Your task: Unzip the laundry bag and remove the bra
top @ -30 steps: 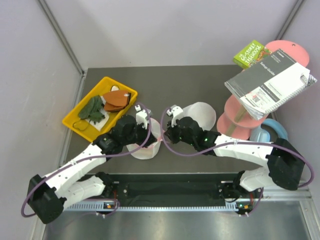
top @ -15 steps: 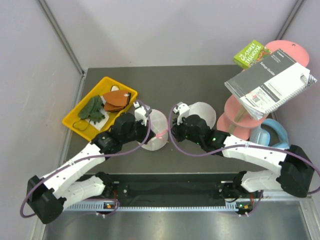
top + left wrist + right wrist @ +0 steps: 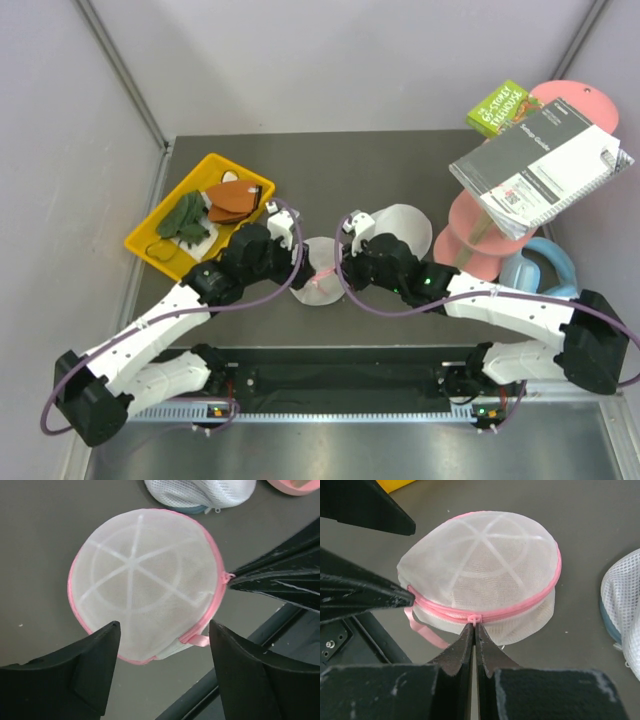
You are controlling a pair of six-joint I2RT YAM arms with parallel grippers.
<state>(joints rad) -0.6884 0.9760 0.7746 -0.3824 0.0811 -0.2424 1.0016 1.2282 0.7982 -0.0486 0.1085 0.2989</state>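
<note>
The laundry bag's ribbon end is loose and my right gripper is on the zipper pull (image 3: 474, 619). Next, my left gripper grips the laundry bag's rim (image 3: 189, 634) firmly next to the ribbon before I unzip the laundry bag.
The laundry bag (image 3: 316, 272), a white mesh dome with pink rim and ribs, lies on the dark table between both arms. My left gripper (image 3: 164, 625) is open, one finger on each side of the bag's near edge (image 3: 145, 580), touching nothing. My right gripper (image 3: 474, 626) is shut on the pink zipper pull (image 3: 474, 618) at the bag's (image 3: 485, 560) side seam. The zipper looks closed along the seam I can see. A pink ribbon loop (image 3: 422, 627) hangs from the rim. The bra is not visible.
A yellow tray (image 3: 150, 243) at the left holds reddish-brown pieces (image 3: 232, 198) and dark green cloth (image 3: 187, 215). A plain white mesh dome (image 3: 405, 228) sits just behind the right arm. A pink stand (image 3: 470, 240) with a notebook (image 3: 540, 170) and a green book (image 3: 503, 107) stands at right.
My left gripper has opened and let go of the bag, which now looks smaller and lower between the arms. The right gripper stays shut at the zipper.
</note>
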